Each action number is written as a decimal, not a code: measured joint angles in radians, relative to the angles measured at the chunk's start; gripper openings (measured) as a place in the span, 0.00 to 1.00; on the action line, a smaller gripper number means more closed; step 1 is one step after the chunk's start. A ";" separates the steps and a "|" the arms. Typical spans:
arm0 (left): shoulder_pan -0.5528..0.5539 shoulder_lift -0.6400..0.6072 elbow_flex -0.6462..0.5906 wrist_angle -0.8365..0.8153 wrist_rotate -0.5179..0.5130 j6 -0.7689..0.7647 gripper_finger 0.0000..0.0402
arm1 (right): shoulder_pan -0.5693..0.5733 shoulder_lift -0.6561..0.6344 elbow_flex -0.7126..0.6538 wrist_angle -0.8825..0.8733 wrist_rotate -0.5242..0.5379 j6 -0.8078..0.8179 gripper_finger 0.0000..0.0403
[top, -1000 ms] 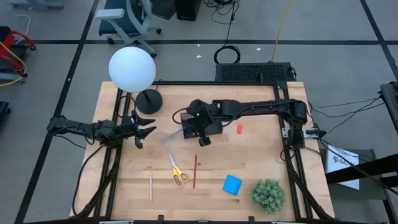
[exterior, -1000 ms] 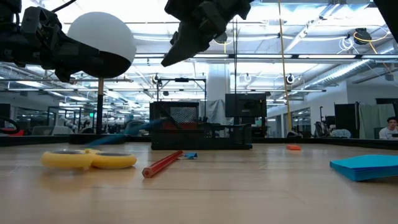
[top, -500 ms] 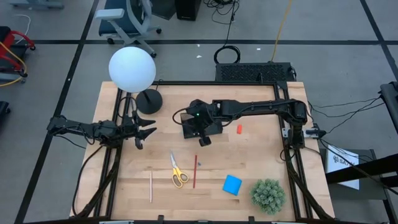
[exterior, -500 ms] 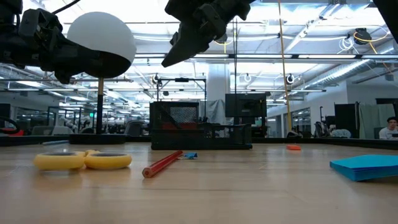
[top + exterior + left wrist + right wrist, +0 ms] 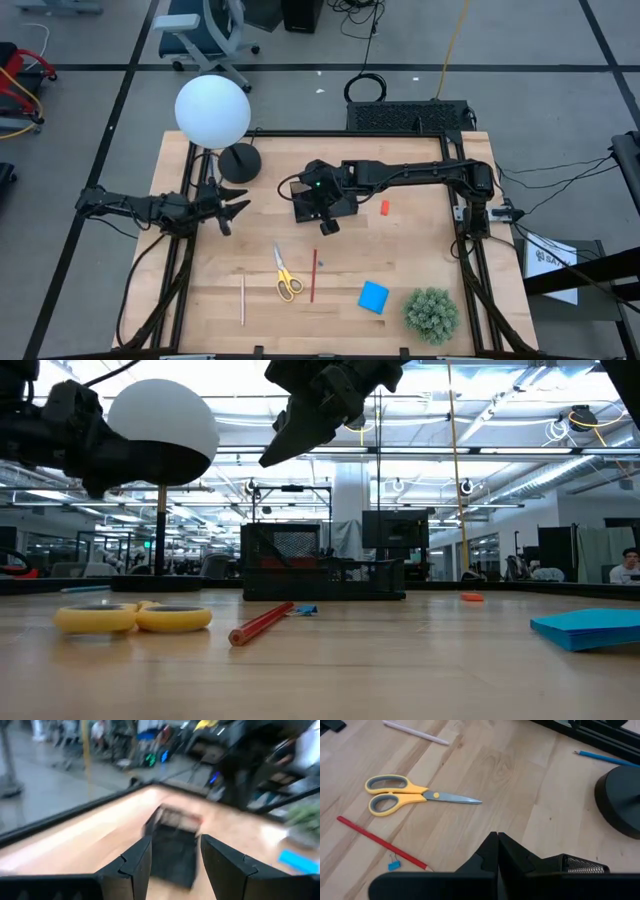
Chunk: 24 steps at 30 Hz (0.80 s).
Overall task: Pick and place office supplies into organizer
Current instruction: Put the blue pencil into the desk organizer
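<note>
The blue pencil [image 5: 606,758] is beside the lamp base and my left gripper points level past it, so the gripper should move back, turn down and grip the pencil [image 5: 581,753] near its tip.
The black mesh organizer [image 5: 318,207] stands at mid-table. My right gripper [image 5: 327,224] hangs shut and empty above its near side, slanting down; it also shows in the low view [image 5: 272,457]. On the near side lie the yellow-handled scissors [image 5: 286,274], a red pencil [image 5: 313,276], a pale pencil [image 5: 242,299] and a blue notepad [image 5: 373,296]. A red eraser [image 5: 384,207] lies right of the organizer. A blue pencil [image 5: 600,756] lies beside the lamp base [image 5: 622,802]. My left gripper [image 5: 233,214] is open and level at the left, facing the organizer [image 5: 175,820].
A lamp with a white globe [image 5: 212,110] and round black base [image 5: 240,162] stands at the far left. A green spiky plant ball [image 5: 432,313] sits at the near right corner. A small blue clip [image 5: 394,865] lies by the red pencil's end.
A second ago the blue pencil was a blur in the air between my left gripper and the organizer. It has since gone toward the table's left side and come to rest by the lamp base. My left gripper has tipped a little, staying open.
</note>
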 joint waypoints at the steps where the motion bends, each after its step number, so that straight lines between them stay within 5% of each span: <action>1: 0.000 0.001 0.027 -0.079 -0.019 -0.024 0.42 | 0.000 0.000 0.000 0.000 0.000 0.000 0.00; 6: 0.000 0.069 0.213 -0.490 -0.087 -0.238 0.42 | 0.000 0.000 0.000 0.000 0.000 -0.003 0.00; 15: 0.057 0.353 0.445 -0.670 -0.102 -0.478 0.42 | 0.000 0.001 -0.112 0.144 0.001 -0.054 0.00; 24: 0.237 0.677 0.634 -1.028 0.103 -0.739 0.42 | 0.000 0.001 -0.191 0.194 0.003 -0.071 0.00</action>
